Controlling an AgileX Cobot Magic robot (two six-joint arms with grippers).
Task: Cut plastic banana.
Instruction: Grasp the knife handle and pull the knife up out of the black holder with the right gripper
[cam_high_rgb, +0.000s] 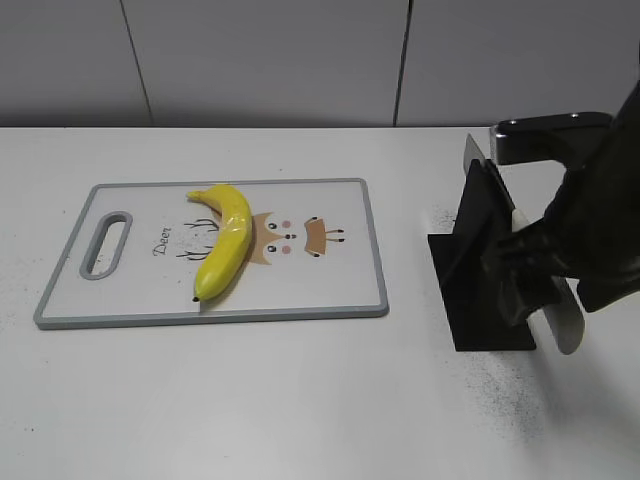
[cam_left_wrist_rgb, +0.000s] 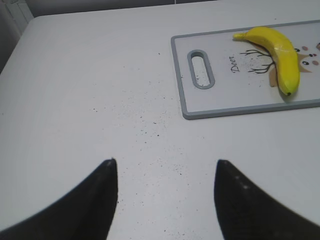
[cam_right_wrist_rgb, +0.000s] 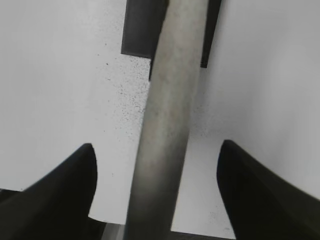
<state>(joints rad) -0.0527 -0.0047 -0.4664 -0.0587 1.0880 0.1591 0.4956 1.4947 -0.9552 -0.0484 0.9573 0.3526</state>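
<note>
The knife (cam_high_rgb: 566, 318) should come free and the black stand should stay in place when the robot lifts the knife, because the blade (cam_high_rgb: 474, 154) sticks out of the stand's open top.
The plastic banana (cam_high_rgb: 225, 245) lies on a white cutting board (cam_high_rgb: 130, 300) with a grey rim and a deer drawing; both also show in the left wrist view, banana (cam_left_wrist_rgb: 280, 47) and board (cam_left_wrist_rgb: 215, 100). A knife's cream handle (cam_right_wrist_rgb: 167, 100) runs between the jaws of my right gripper (cam_right_wrist_rgb: 157, 150), which is open with both fingers apart from the handle. The knife sits in a black stand (cam_high_rgb: 480, 260), where my right arm hovers; its blade (cam_high_rgb: 565, 320) shows above, at the stand's top. My left gripper (cam_left_wrist_rgb: 165, 162) is open and empty over bare table, left of the board.
The white table (cam_high_rgb: 300, 400) carries dark specks around the stand and near the left gripper. A grey wall runs along the back edge. The board's handle slot (cam_high_rgb: 105, 243) faces left.
</note>
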